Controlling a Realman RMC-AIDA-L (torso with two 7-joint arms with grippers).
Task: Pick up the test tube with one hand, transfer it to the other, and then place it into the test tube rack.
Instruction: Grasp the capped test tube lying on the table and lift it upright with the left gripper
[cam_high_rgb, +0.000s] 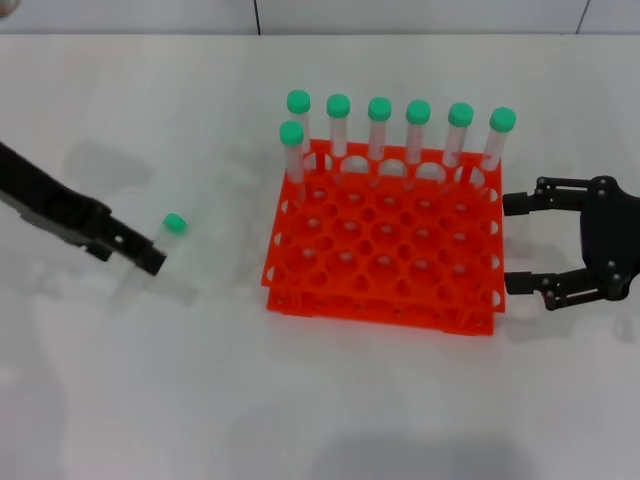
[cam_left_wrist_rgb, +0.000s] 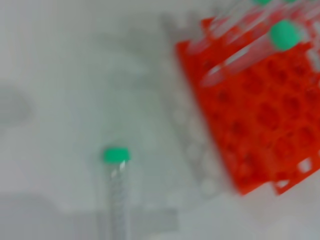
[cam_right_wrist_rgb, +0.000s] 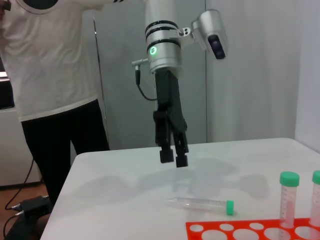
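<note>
My left gripper should continue to go down until its open fingers are on both sides of the test tube's clear body, and then close, because the fingers are lined up across it.
The test tube lies flat on the white table, left of the test tube rack, with its green cap toward the rack. My left gripper hangs just above the tube's clear body. In the right wrist view this gripper points down over the tube, its fingertips a little apart and holding nothing. The left wrist view shows the tube straight below and the orange rack beside it. My right gripper hangs open in the air to the rack's right, empty.
Several green-capped tubes stand in the rack's back rows, two of them close to the right wrist camera. A person stands beyond the table's far edge behind the left arm.
</note>
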